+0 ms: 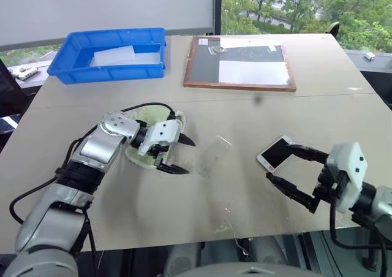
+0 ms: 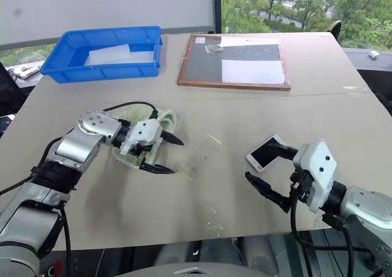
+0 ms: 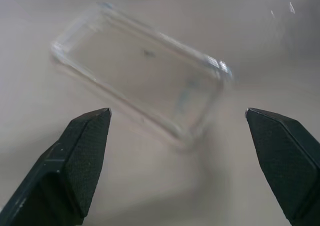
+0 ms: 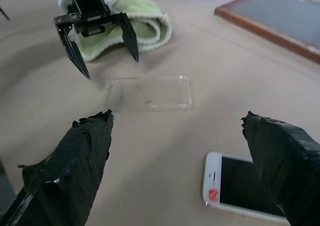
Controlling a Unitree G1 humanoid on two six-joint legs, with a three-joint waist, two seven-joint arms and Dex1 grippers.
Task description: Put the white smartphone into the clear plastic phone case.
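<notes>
Next, I pinch the case's long side [image 2: 193,149] with my left gripper and turn it straight first, because the clear phone case [image 2: 201,156] lies crooked to the table's front edge.
The white smartphone [image 1: 274,151] lies screen up on the beige table [image 1: 245,111], right of centre. The clear plastic phone case [image 1: 212,156] lies flat on the table to its left, empty. My left gripper [image 1: 187,157] hangs open just left of the case, its fingers pointing at the case's near end without touching it; the left wrist view has the case [image 3: 145,71] just beyond the open fingertips. My right gripper [image 1: 277,162] is open well above the table, one finger over the phone's edge and the other nearer me. It holds nothing.
A green cloth [image 4: 142,31] lies under my left hand. A blue bin [image 1: 73,68] with a frosted sheet [image 1: 115,56] stands at the back left. A wood-framed dark board [image 1: 240,63] with white paper lies at the back centre. The table's front edge [image 1: 233,237] is close.
</notes>
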